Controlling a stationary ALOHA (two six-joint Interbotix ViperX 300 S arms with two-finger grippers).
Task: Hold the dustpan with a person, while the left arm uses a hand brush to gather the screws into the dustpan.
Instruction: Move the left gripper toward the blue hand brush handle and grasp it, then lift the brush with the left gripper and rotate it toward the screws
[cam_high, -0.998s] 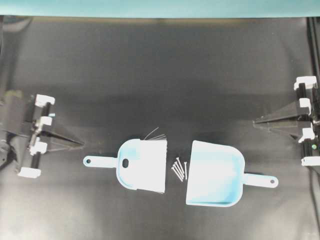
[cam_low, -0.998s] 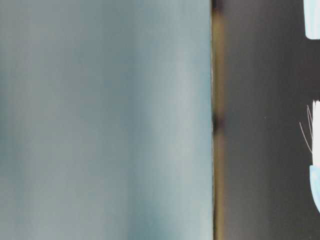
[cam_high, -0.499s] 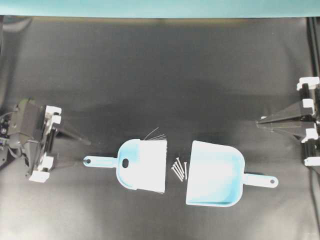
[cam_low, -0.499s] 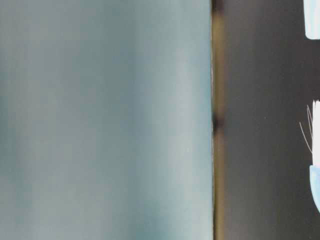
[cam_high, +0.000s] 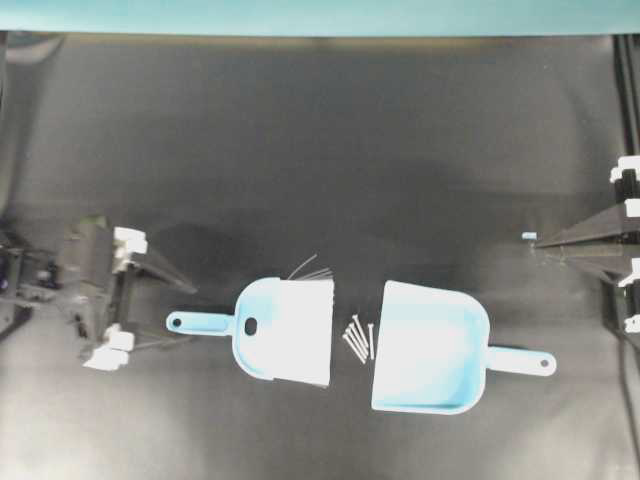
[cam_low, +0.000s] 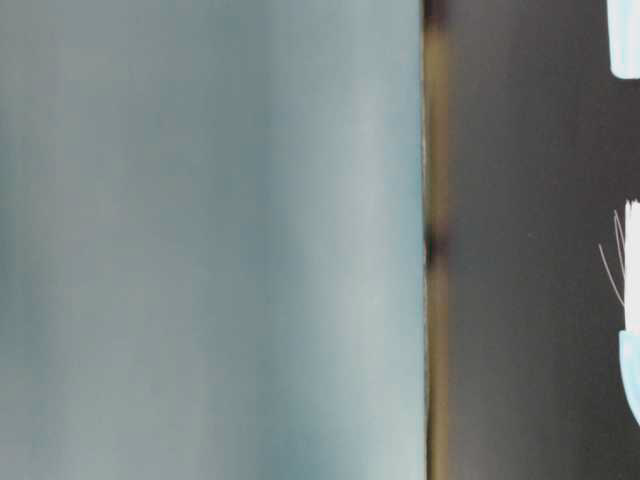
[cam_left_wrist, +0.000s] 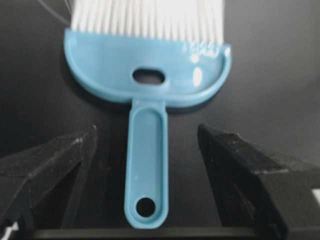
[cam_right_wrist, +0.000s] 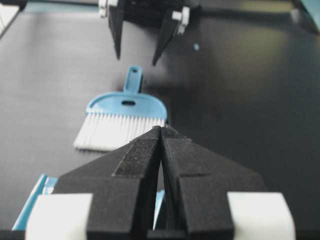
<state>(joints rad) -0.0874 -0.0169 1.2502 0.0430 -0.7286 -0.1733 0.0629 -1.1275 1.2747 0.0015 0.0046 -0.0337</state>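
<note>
The hand brush's handle (cam_high: 198, 323) runs straight between my open fingers, so my left gripper should keep going toward the brush's bristles and close at the handle's neck (cam_high: 232, 325).
The hand brush (cam_high: 285, 328) lies flat at table centre, white bristles toward the screws (cam_high: 358, 338), ring-ended handle (cam_high: 195, 322) pointing left. Just right of the screws lies the dustpan (cam_high: 430, 350), mouth facing them, handle to the right. My left gripper (cam_high: 188, 315) is open and straddles the handle's end without touching it. From the wrist, the handle (cam_left_wrist: 146, 170) runs between the spread left gripper (cam_left_wrist: 146, 129) up to the brush (cam_left_wrist: 150, 60). My right gripper (cam_high: 530, 240) is shut and empty at the far right, away from the dustpan. The right gripper (cam_right_wrist: 161, 129) points at the brush (cam_right_wrist: 122, 120). The person is out of view.
A teal wall (cam_high: 300, 15) borders the far edge of the black table. A tiny blue speck (cam_high: 529, 236) lies by the right gripper's tip. A few stray bristles (cam_high: 310, 268) stick out above the brush. The table-level view catches only parts of the brush and dustpan at its right edge.
The left gripper has opened, turned and moved right and slightly toward the front, so its fingers now flank the brush handle's end. The right gripper has drawn back to the right. Brush, screws and dustpan have not moved.
</note>
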